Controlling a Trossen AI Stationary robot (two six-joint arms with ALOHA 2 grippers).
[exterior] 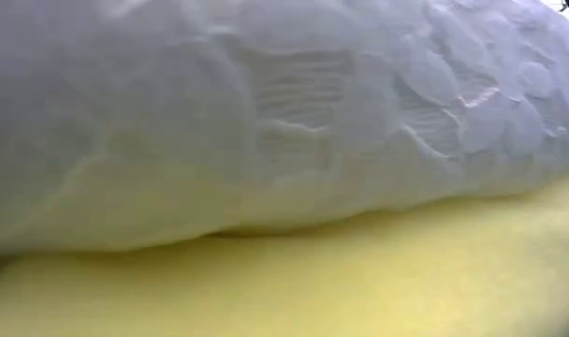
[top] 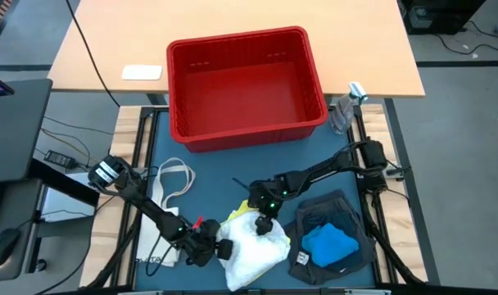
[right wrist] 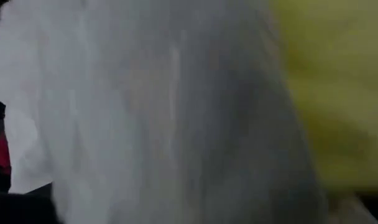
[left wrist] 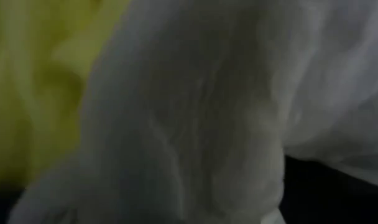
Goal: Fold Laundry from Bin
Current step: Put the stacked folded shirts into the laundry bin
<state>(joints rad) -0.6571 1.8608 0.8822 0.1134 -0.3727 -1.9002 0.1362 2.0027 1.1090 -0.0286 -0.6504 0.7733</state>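
The white cloth (top: 257,252) is bunched up over the yellow piece (top: 240,210). I expect the yellow piece to come along when I lift the white cloth.
A white textured cloth (top: 253,252) lies crumpled at the table's near middle, on a yellow piece (top: 242,213) that peeks out at its far-left side. The two fill the low view, the white cloth (exterior: 284,103) on top of the yellow piece (exterior: 378,281). My left gripper (top: 219,248) is at the white cloth's left edge. My right gripper (top: 269,226) stands open, low over the cloth's far edge. Both wrist views show mostly the white cloth (left wrist: 195,124) (right wrist: 145,124) and the yellow piece, very close. The red bin (top: 246,129) stands empty at the far middle. My right gripper slants down from the table's far right at the white cloth's far edge (top: 265,238). The gripper itself hides its fingertips, and I cannot tell whether they touch the cloth.
Dark grey and navy cloths (top: 331,215) with a bright blue piece (top: 331,244) on top lie at the near right. A cream tote bag (top: 160,242) with long handles lies at the left. A clear bottle (top: 344,111) stands right of the bin.
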